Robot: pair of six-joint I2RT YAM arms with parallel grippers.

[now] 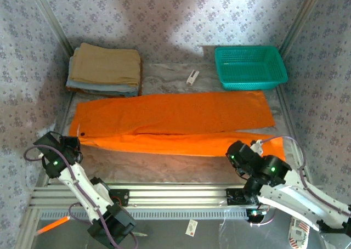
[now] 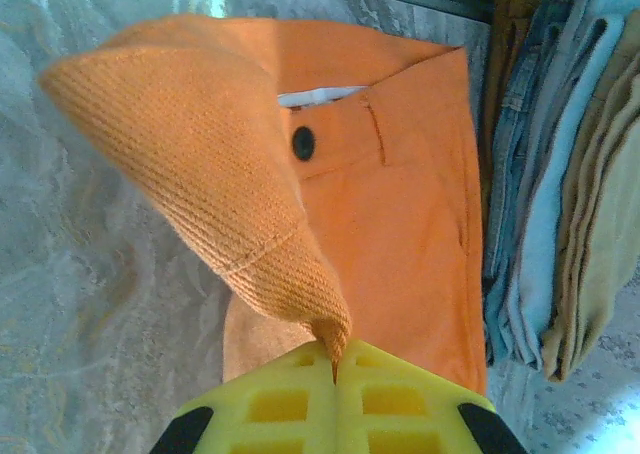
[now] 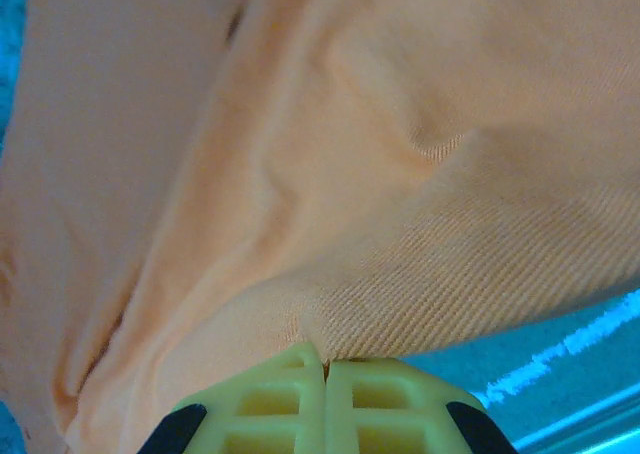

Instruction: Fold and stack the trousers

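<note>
My right gripper should carry on over with the near leg's edge in its fingers, since the far leg is flat (image 1: 200,112), and let go at the far leg's back edge (image 1: 224,93).
The orange trousers (image 1: 175,114) lie spread across the table, waist at the left and leg ends at the right. My left gripper (image 1: 75,142) sits at the waist's near corner. In the left wrist view its yellow fingers (image 2: 280,399) are shut on a pinch of the waistband, and the cloth rises in a fold near the black button (image 2: 303,142). My right gripper (image 1: 235,150) is at the near leg's front edge. The right wrist view has its yellow fingers (image 3: 270,399) shut on a ridge of orange fabric (image 3: 400,174) lifted off the table.
A stack of folded cloths (image 1: 105,68), tan on top of light blue, lies at the back left, close to the waist. A teal basket (image 1: 250,67) stands at the back right. A small white clip (image 1: 192,77) lies between them. Metal rails (image 1: 175,197) run along the near edge.
</note>
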